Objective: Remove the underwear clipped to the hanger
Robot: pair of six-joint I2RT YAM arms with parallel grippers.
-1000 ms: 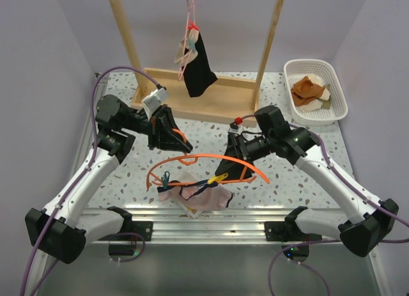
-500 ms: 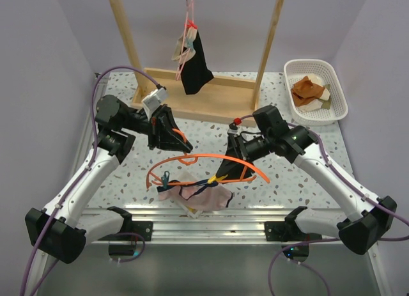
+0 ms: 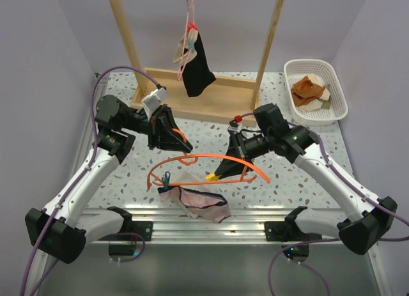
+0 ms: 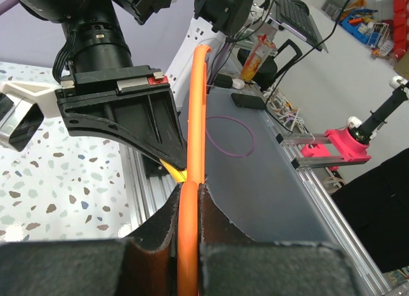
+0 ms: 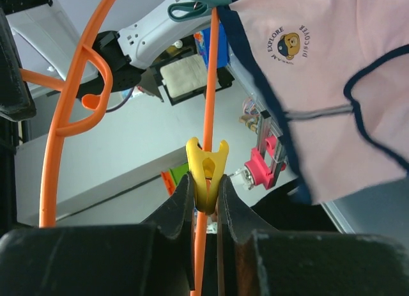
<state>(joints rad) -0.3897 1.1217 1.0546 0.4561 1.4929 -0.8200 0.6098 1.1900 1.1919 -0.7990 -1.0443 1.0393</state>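
Note:
The robot's right gripper should keep carrying the yellow clip (image 5: 208,167) away until it reaches the white box, because the pink underwear hangs clear of the clip.
My left gripper (image 3: 183,155) is shut on the orange hanger (image 3: 214,157), gripping its rod (image 4: 197,104) between the fingers, and holds it above the table. My right gripper (image 3: 220,172) is shut on the yellow clip (image 5: 206,168), which is off the hanger's bar, squeezing it. The pale pink underwear with navy trim (image 3: 198,203) hangs from the teal clip (image 3: 165,179) at its left corner and sags onto the table's front edge. It fills the upper right of the right wrist view (image 5: 319,72). The black underwear with beige panels (image 3: 197,69) hangs on a pink hanger from the wooden rack.
The wooden rack (image 3: 211,98) stands at the back middle. A white basket (image 3: 337,85) with a brown cloth (image 3: 308,88) sits at the back right. The aluminium rail runs along the near table edge, just under the pink underwear.
The pink underwear's right side has come free of the yellow clip and dropped; it now hangs from the teal clip only. Both arms stayed nearly still.

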